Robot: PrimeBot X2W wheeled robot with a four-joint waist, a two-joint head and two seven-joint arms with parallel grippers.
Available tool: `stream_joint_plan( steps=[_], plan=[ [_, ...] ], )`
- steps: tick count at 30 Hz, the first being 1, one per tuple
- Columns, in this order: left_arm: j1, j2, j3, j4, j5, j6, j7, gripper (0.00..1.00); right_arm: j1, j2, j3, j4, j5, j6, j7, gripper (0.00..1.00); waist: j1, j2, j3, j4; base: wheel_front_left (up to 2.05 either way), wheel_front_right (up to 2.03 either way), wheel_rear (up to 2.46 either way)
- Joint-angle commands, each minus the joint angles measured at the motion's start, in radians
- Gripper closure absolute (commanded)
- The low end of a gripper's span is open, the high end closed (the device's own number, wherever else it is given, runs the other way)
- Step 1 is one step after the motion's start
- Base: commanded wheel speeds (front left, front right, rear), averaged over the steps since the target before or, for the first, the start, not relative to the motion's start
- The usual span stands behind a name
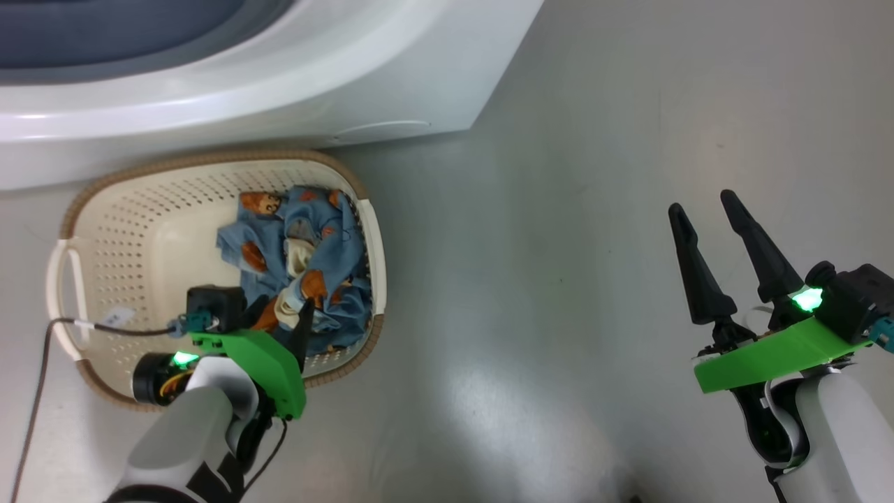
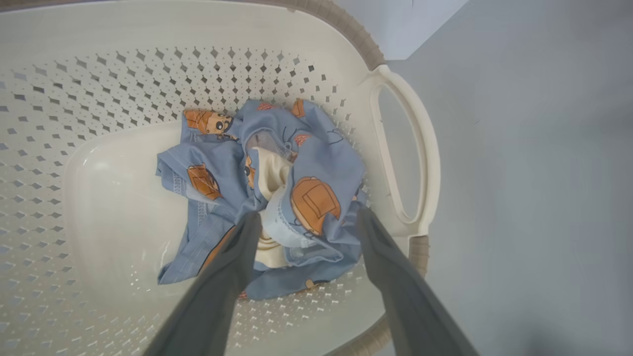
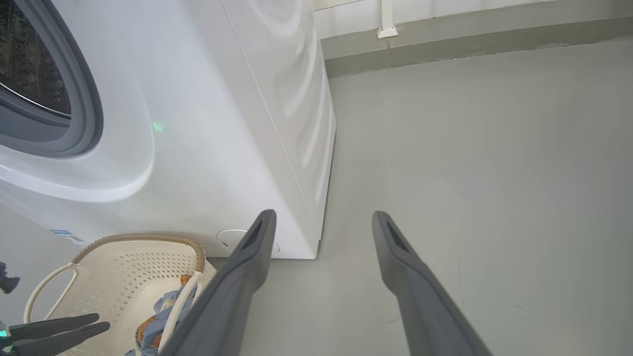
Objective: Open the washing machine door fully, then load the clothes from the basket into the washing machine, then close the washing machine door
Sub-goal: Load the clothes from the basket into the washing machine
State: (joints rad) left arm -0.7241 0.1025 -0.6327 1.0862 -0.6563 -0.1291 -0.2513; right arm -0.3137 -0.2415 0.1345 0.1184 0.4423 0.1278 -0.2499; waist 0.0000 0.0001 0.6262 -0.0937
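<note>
I see the cream folds (image 1: 298, 256) tucked into the blue heap, so the clothes (image 1: 336, 242) will come up together and leave the basket empty when I lift them.
The cream perforated basket (image 1: 140, 209) stands on the floor against the front of the white washing machine (image 1: 279, 91). The blue clothes (image 1: 335, 237) with orange figures lie bunched at the basket's right end. My left gripper (image 1: 290, 307) reaches down into the basket, open. In the left wrist view its fingertips (image 2: 252, 222) straddle the clothes (image 2: 316, 163) without closing on them, inside the basket (image 2: 148, 74). My right gripper (image 1: 702, 204) hangs open and empty over bare floor, far right. The washing machine door is out of view; the right wrist view shows the washing machine's (image 3: 222, 123) grey seal uncovered.
A dark cable (image 1: 42, 363) trails from my left wrist across the floor left of the basket. Grey floor (image 1: 559, 279) stretches between the two arms. The right wrist view holds the basket (image 3: 128, 267), my left gripper (image 3: 101, 322) and the wall's base (image 3: 445, 44) behind.
</note>
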Motion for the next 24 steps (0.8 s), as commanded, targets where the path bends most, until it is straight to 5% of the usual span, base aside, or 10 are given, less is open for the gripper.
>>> stream_joint_plan(
  steps=[1,24],
  plan=[
    [-0.01,0.035,0.001,0.001,-0.019,-0.002,0.002,0.0,-0.001,-0.003,0.022,-0.025,0.0,0.003,-0.012,0.0,0.0,-0.0001,0.018,-0.009,0.0,0.0,0.0],
    [-0.151,0.125,-0.309,0.013,-0.295,-0.002,0.059,0.0,-0.043,0.005,0.041,-0.047,-0.005,0.003,-0.012,0.0,0.0,-0.0001,0.147,-0.054,0.0,0.0,0.0]
  ],
)
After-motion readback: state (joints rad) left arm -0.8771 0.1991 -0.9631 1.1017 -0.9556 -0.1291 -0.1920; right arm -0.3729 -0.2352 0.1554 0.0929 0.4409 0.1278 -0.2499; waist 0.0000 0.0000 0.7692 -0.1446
